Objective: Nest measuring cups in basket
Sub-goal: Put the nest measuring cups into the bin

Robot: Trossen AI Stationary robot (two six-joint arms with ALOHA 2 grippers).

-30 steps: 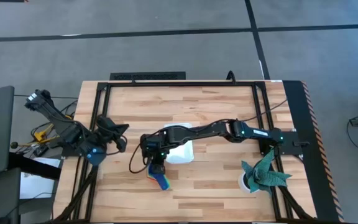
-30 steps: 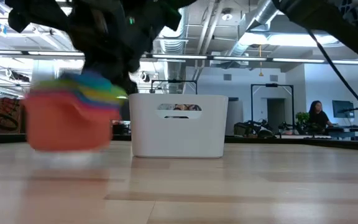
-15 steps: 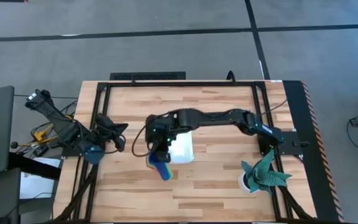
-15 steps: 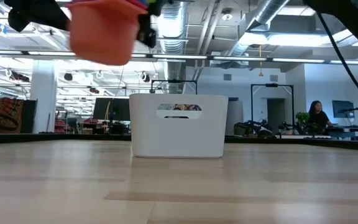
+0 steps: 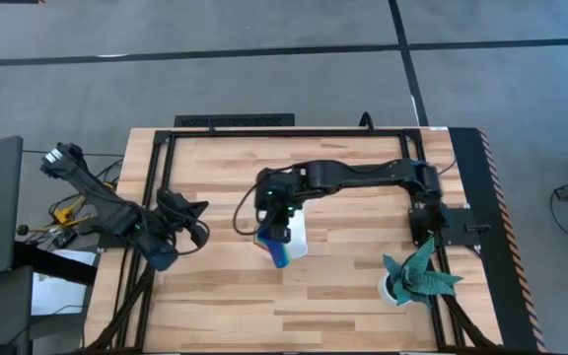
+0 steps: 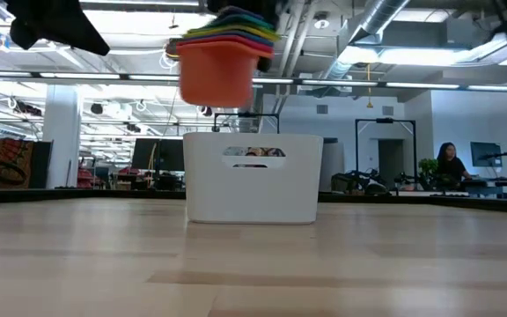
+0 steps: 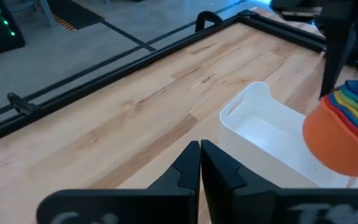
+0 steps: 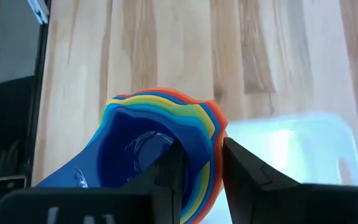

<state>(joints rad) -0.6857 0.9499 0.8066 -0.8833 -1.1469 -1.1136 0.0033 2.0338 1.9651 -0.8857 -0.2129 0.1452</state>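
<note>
I should keep moving the nested stack (image 6: 218,72) in and down with my right gripper until it touches the basket's bottom (image 5: 298,237), because the stack is hanging upright, higher than the white basket's rim.
The measuring cups (image 6: 223,62) are nested in one stack, orange outermost and dark blue innermost, coloured rims fanned out. My right gripper (image 5: 273,233) carries the stack (image 5: 278,252) in the air above the near left part of the white basket (image 5: 292,237). The basket (image 6: 252,176) rests by its base on the table's middle. In the right wrist view the stack (image 8: 160,140) fills the space before the fingers, with the basket (image 8: 291,149) beyond. My left gripper (image 7: 199,165) is shut and waits by the table's left edge (image 5: 183,225), well apart from the basket (image 7: 269,134). My right gripper pinches the stack's wall at the rim (image 8: 209,155), one finger (image 8: 169,165) inside the dark blue innermost cup and the other finger (image 8: 247,168) outside the orange one. It comes from above, pointing down. The stack is lifted clear and hangs roughly upright below the fingers (image 6: 223,75).
A teal folded-paper plant (image 5: 419,276) in a small white pot stands near the table's near right corner. A black frame (image 5: 235,133) runs along the table's far edge and both sides. Bare wood lies before and to the left of the basket.
My right gripper has risen with the stack and carried it toward the table's right and far edge. The stack, a second ago low by the table left of the basket, is lifted clear and now hangs over the basket's near left part. The basket has kept still.
</note>
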